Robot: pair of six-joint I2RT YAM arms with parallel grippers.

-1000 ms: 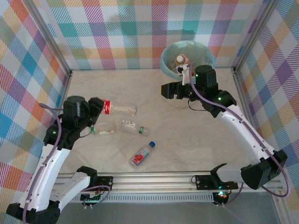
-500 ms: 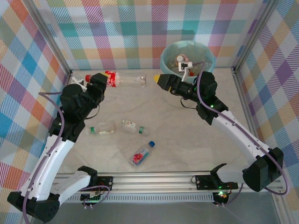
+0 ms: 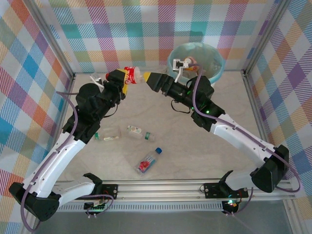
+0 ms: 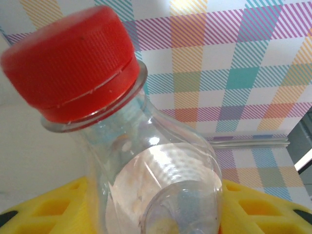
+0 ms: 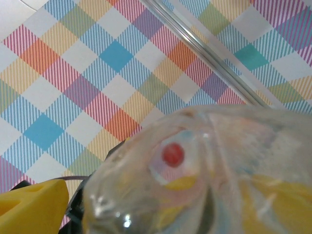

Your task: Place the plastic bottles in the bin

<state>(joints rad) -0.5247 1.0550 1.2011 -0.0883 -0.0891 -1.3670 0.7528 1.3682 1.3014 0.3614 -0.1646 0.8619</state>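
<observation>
Next, my right gripper closes on the bottle's base (image 3: 140, 76) before my left gripper opens, because my left gripper is holding the red-capped bottle (image 3: 130, 74) short of the bin.
My left gripper (image 3: 120, 78) is shut on a clear bottle (image 3: 136, 76) with a red cap (image 4: 68, 58), held in the air near the back wall, left of the bin (image 3: 217, 66). In the left wrist view its yellow fingers (image 4: 265, 207) press both sides of the bottle (image 4: 151, 165). My right gripper (image 3: 150, 79) is open, and its jaws stand wide around the bottle's base end (image 5: 204, 165); a gap shows beside its left finger (image 5: 29, 204). The bin holds bottles (image 3: 193, 61). Three more bottles lie on the table: one with a green cap (image 3: 110, 135), a clear one (image 3: 140, 132), and one with a blue cap (image 3: 147, 162).
Checked walls with metal frame posts (image 3: 73, 73) close in the table on three sides. The bin stands in the back right corner. A metal rail (image 3: 161, 187) with both arm bases runs along the near edge.
My left arm lifted the red-capped bottle up and right toward the back wall. My right gripper swung left away from the bin, opened wider and now meets the bottle's base.
</observation>
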